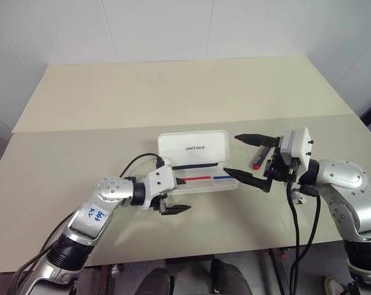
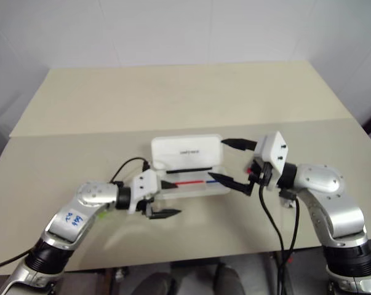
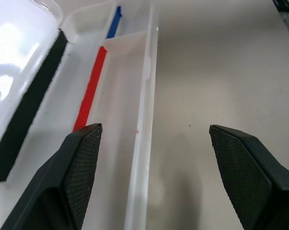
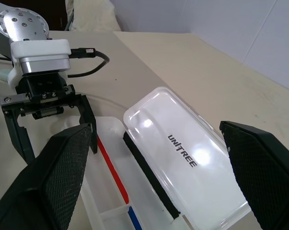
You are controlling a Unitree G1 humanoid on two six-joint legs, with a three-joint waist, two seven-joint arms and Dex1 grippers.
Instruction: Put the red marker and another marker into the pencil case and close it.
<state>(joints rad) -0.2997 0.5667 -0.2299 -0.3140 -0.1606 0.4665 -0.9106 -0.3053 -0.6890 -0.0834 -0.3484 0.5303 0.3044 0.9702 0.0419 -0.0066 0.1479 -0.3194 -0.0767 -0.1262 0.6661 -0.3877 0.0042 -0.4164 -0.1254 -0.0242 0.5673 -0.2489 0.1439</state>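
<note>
My left gripper needs to draw back toward the pencil case's left end point(image 1: 161, 150) first, because my left gripper's finger hangs over the tray point(image 1: 192, 184) where the red marker must go.
The white pencil case point(image 1: 205, 184) lies open mid-table, its lid point(image 1: 193, 147) with dark lettering tilted back. The red marker point(image 1: 258, 161) lies on the table just right of the case, partly hidden behind my right gripper point(image 1: 243, 158). That gripper hovers level at the case's right end, open, with nothing between its fingers. My left gripper point(image 1: 176, 195) is open at the case's left front corner. One finger point(image 3: 82, 163) is over the tray and the other point(image 3: 245, 167) over the table, straddling the front wall. A pale green bit point(image 2: 103, 213), perhaps the other marker, peeks from under my left forearm.
Inside the tray are a thin red strip point(image 1: 194, 179) and a thin blue strip of tape point(image 1: 222, 177), and a black strip point(image 1: 194, 166) runs along the hinge. A black cable point(image 1: 139, 161) loops from my left wrist. A second table point(image 1: 173, 86) adjoins behind.
</note>
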